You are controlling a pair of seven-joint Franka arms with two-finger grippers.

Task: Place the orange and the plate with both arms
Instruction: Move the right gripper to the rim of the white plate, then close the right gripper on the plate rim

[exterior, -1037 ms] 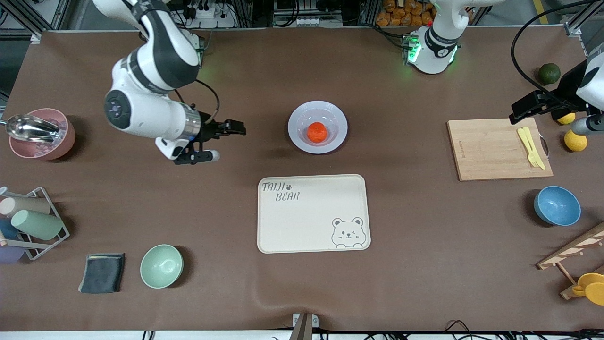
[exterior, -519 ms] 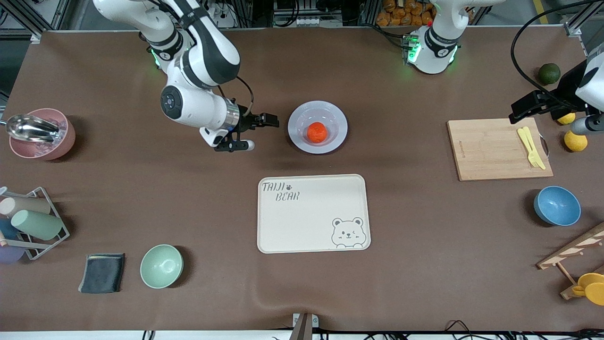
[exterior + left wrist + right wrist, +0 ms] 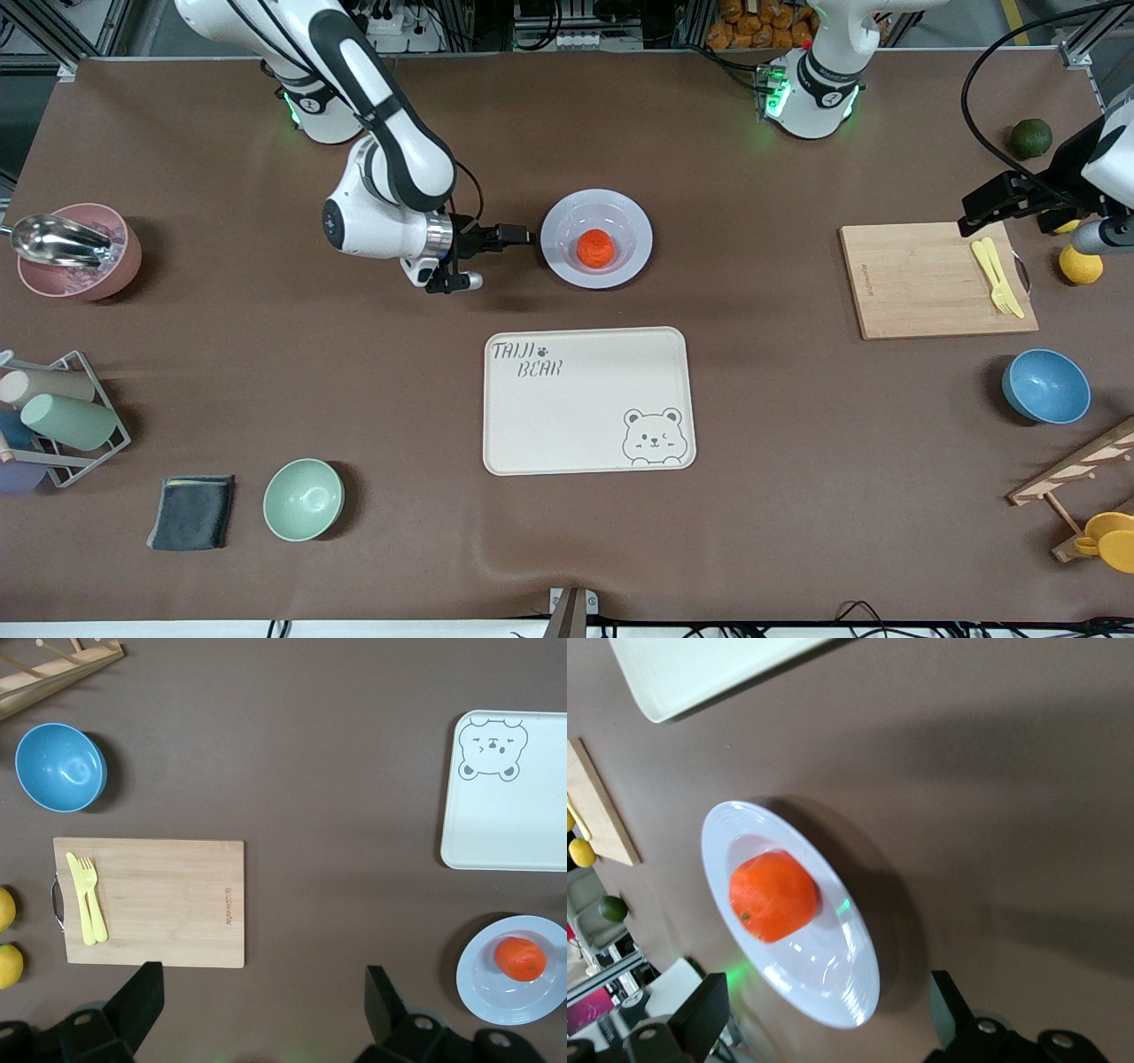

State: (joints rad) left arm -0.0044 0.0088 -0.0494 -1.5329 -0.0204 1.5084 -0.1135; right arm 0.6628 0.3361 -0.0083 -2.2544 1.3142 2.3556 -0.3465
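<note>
The orange rests in the white plate's sunken centre, so the orange will travel along inside when the robot carries the plate by its rim.
The orange lies in the sunken centre of the white plate, at mid-table and farther from the front camera than the bear tray. My right gripper is open, low and level, right beside the plate's rim on the side toward the right arm's end. In the right wrist view the plate's rim lies between the open fingers, with the orange just past them. My left gripper is open and empty, waiting high over the cutting board's end. Its view shows the plate and orange far off.
The beige bear tray lies nearer the front camera than the plate. A cutting board with a yellow fork and knife, lemons, a dark green fruit and a blue bowl sit toward the left arm's end. A green bowl and a pink bowl sit toward the right arm's end.
My right arm has swung from the right arm's end of the table toward the plate, and its open gripper has come up to the rim. The left arm has barely moved.
</note>
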